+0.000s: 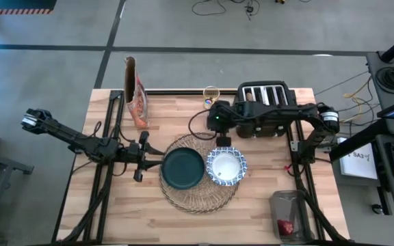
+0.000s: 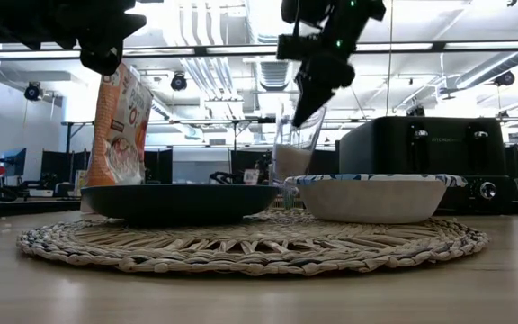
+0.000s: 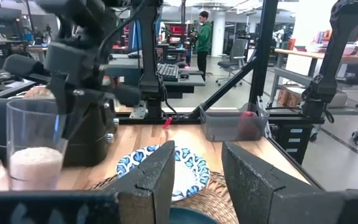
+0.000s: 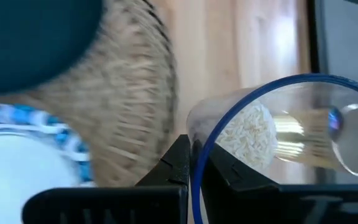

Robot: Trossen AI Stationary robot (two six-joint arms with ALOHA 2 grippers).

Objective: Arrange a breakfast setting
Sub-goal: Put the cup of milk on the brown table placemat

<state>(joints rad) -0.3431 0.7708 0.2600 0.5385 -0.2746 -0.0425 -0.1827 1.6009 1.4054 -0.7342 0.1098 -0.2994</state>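
The glass (image 2: 292, 155) is hanging at a tilt in my right gripper. I should stand it upright on the placemat (image 1: 209, 141) behind the bowl before I take the glass's rim again.
My right gripper (image 2: 306, 103) is shut on the clear glass (image 2: 295, 153), which has white grains in its bottom and stands behind the plate and bowl, at the placemat's far edge. The woven placemat (image 1: 197, 198) carries the dark teal plate (image 1: 182, 168) and the blue-and-white bowl (image 1: 226, 166) side by side. My left gripper (image 3: 197, 180) is open, level, just left of the plate, with nothing between its fingers. A piece of bread (image 3: 39, 92) sits in the toaster's top. A dark-red fruit (image 1: 286, 225) lies in a clear bin. My right gripper pinches the glass's rim (image 4: 199, 124), one finger inside the glass and one outside. The fingers slant down from above. The glass (image 3: 33, 143) hangs slightly tilted below them, mouth up. The plate and bowl hide its base, so I cannot tell whether it is clear of the table.
The black toaster (image 1: 269, 102) stands at the far right and the cereal bag (image 1: 135, 92) upright at the far left. A small round thing (image 1: 211, 92) sits at the far edge. The clear bin (image 1: 289, 212) is near the front right corner. Bare wood lies in front.
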